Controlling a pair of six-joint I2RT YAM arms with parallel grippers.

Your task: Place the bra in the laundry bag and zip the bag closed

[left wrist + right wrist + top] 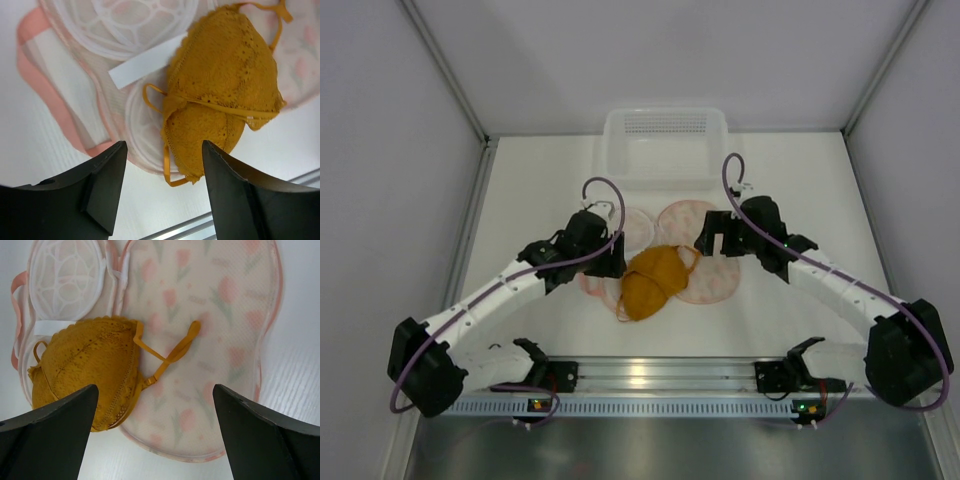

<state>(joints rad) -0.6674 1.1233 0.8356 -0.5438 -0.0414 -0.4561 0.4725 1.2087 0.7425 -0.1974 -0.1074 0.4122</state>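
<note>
I should take the bra's lacy side with my right gripper and pull the bra onto the printed half (712,281), because the bra is lying over the bag's mesh cups and middle (638,287).
The mustard-orange bra (653,281) lies folded on the opened pink laundry bag (712,278) in the middle of the table. It shows lacy in the left wrist view (222,90) and the right wrist view (85,367), with straps trailing over the bag's printed half (210,330). The bag's white mesh cups (125,20) lie to its left. My left gripper (614,262) is open just left of the bra, empty. My right gripper (711,240) is open above the bag's right half, empty.
A white slotted plastic basket (665,140) stands at the back, just behind the bag. Grey walls close in both sides. A metal rail (660,375) runs along the near edge between the arm bases.
</note>
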